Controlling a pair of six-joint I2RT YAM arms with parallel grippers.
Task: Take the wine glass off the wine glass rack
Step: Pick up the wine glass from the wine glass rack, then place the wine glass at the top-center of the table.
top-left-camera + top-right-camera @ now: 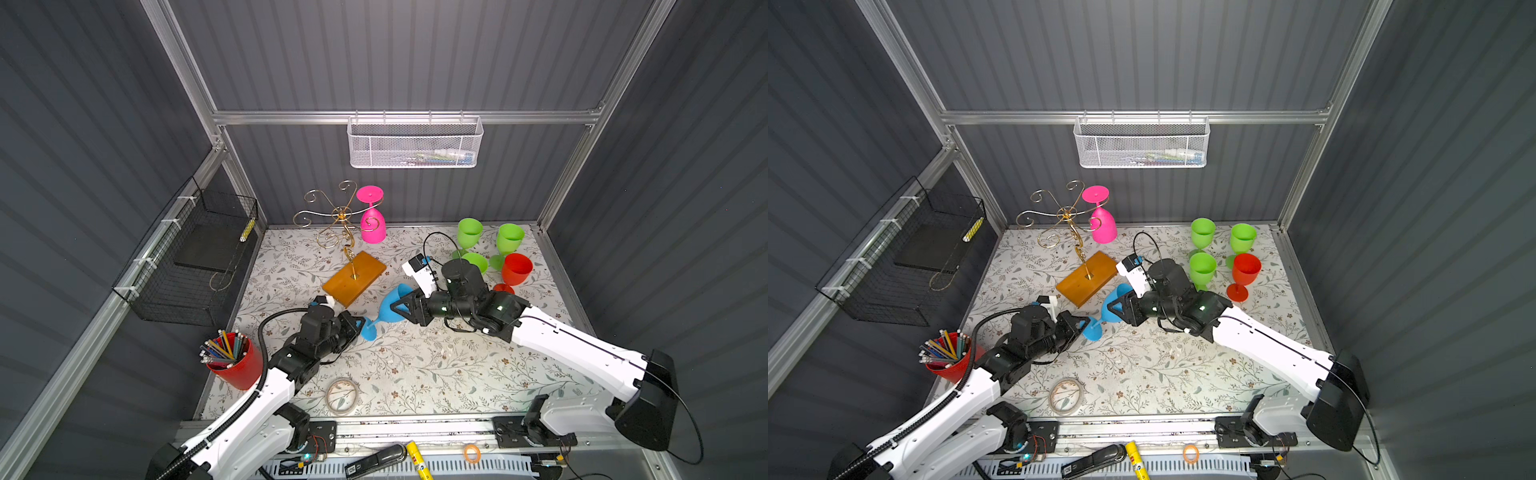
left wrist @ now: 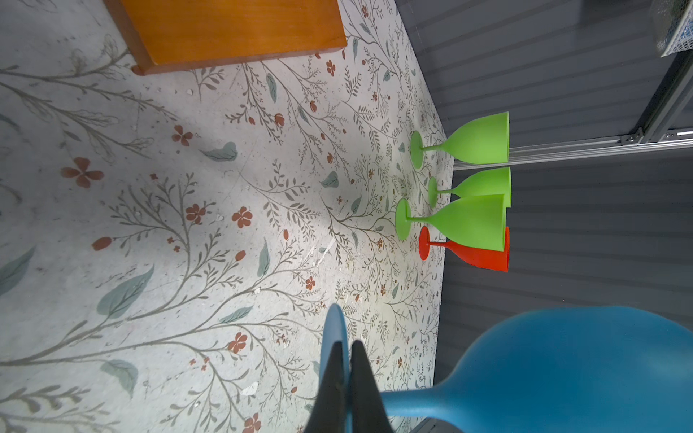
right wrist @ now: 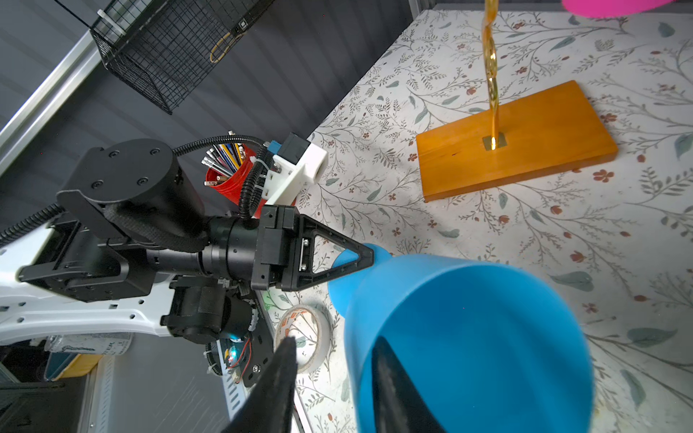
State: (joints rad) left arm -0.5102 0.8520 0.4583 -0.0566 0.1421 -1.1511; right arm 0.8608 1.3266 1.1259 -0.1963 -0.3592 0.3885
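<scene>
The tilted blue wine glass is held by its foot (image 1: 368, 330) in my left gripper, so next my right gripper takes the blue wine glass's rim (image 1: 405, 291) and stands the blue wine glass by the green glasses.
The gold wire wine glass rack (image 1: 341, 214) (image 1: 1068, 214) stands on its orange-brown wooden base (image 1: 353, 278) (image 2: 232, 30) (image 3: 525, 150) at the back left. A pink wine glass (image 1: 372, 226) (image 1: 1104, 226) hangs upside down from one arm. A blue wine glass (image 1: 392, 307) (image 1: 1113, 305) (image 2: 581, 367) (image 3: 468, 337) lies tilted between both arms, in front of the base. My left gripper (image 1: 360, 323) (image 1: 1088, 322) (image 2: 347, 348) is shut on its round foot (image 2: 333, 326). My right gripper (image 1: 398, 308) (image 3: 335, 339) is open, one finger inside the bowl and one outside, apart from the wall.
Three green glasses (image 1: 469, 232) and a red glass (image 1: 516, 269) stand at the back right. A red cup of pencils (image 1: 235, 361) stands at the front left, a tape roll (image 1: 341, 397) near the front edge. A black wire basket (image 1: 195, 257) hangs on the left wall.
</scene>
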